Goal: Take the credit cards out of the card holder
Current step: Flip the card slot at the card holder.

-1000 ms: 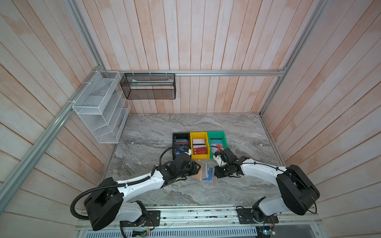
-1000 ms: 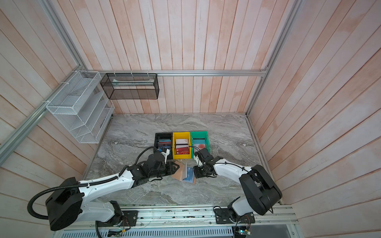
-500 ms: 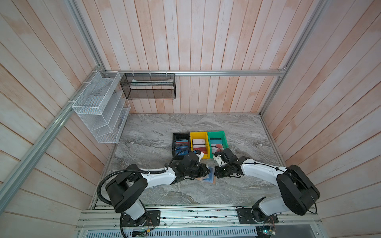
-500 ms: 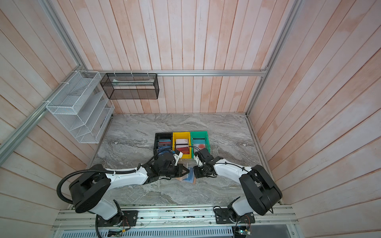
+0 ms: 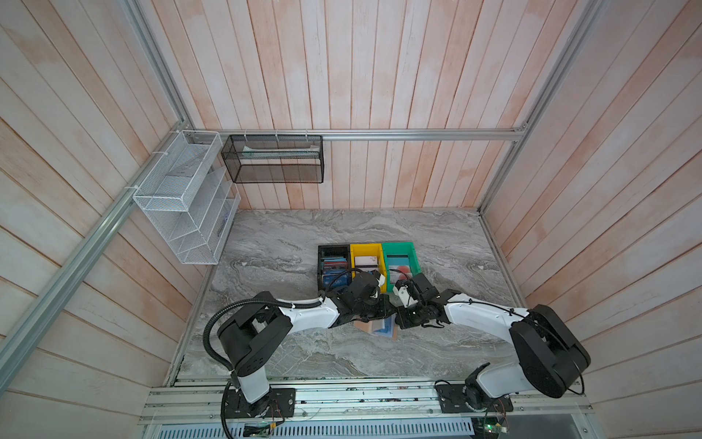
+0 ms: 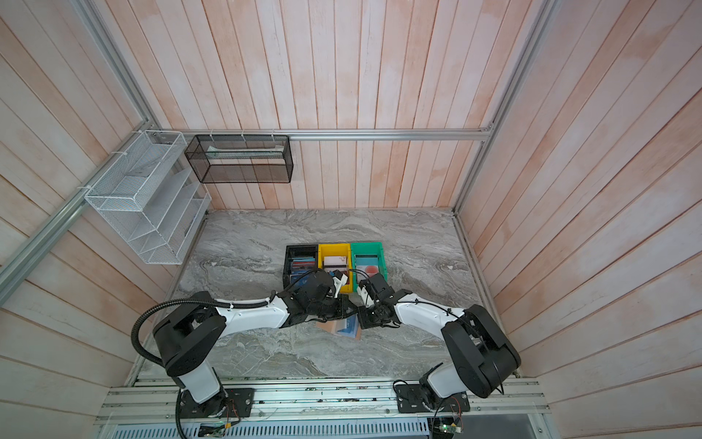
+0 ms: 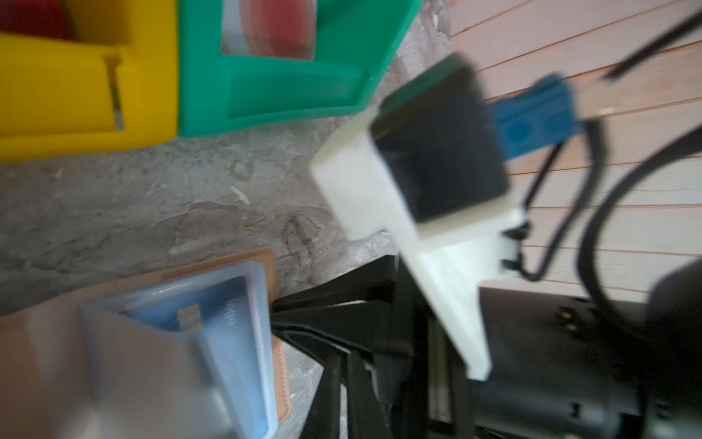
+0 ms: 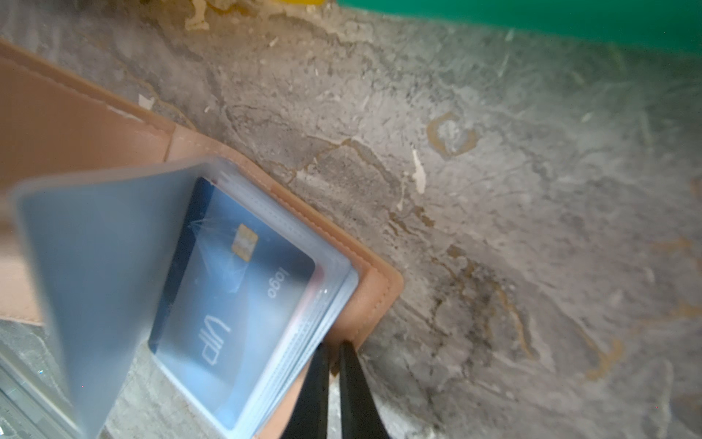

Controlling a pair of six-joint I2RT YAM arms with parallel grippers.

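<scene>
A sleeve page (image 8: pixel 102 270) is standing up along the blue credit card's inner edge (image 8: pixel 178 265), so the robot's left gripper should lay the page flat before it pinches that edge of the card.
The tan card holder (image 8: pixel 372 304) lies open on the marble, partly under both grippers in both top views (image 5: pixel 380 327) (image 6: pixel 343 327). Its pale blue sleeves (image 8: pixel 304 334) hold a blue credit card (image 8: pixel 243 289) lettered "VIP"; one sleeve page (image 7: pixel 152 361) stands lifted. My right gripper (image 8: pixel 334 347) is shut on the edge of the holder's tan cover (image 5: pixel 399 319). My left gripper (image 7: pixel 344 353) is shut beside the holder's edge, with nothing seen between its fingers, close to the right one (image 5: pixel 388 309). The left wrist view is blurred.
Black (image 5: pixel 333 252), yellow (image 5: pixel 365 251) and green (image 5: pixel 399 249) bins stand side by side just behind the grippers, with cards inside. A whitish card with a red circle (image 7: pixel 273 26) lies in the green bin. Wire baskets (image 5: pixel 182 197) (image 5: pixel 273 159) hang on the walls.
My left gripper has moved right across the card holder and closed. The left arm's shoulder has swung round. The right gripper has kept its hold in place.
</scene>
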